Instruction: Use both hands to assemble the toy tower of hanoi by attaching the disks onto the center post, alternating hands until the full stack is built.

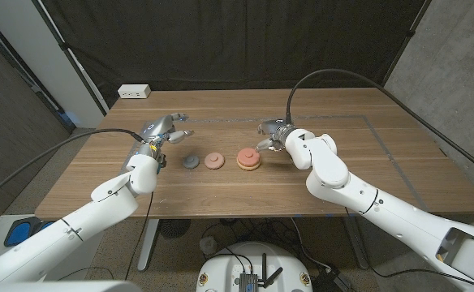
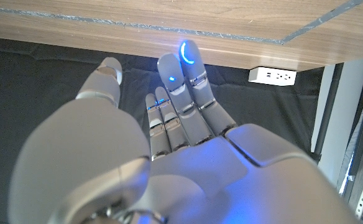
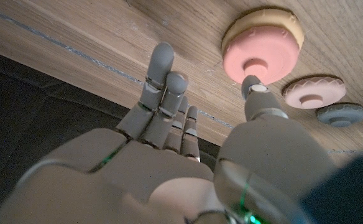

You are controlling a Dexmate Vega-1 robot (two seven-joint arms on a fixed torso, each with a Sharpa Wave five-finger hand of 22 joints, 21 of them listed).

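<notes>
I expect the pink disk to sit flush and cover the salmon disk's knob when I lower it, since it has a raised knob on top.
A tan base with a salmon disk on its post stands mid-table; the same tan base and salmon disk show in the right wrist view. Left of it lie a loose pink disk and a smaller grey disk. My right hand hovers just behind and right of the stack, fingers apart, holding nothing, thumb toward the salmon disk. My left hand is behind and left of the grey disk, fingers spread and empty.
A white power strip lies at the table's back left corner. A thin tape line marks a rectangle on the wooden table. A black curtain hangs behind.
</notes>
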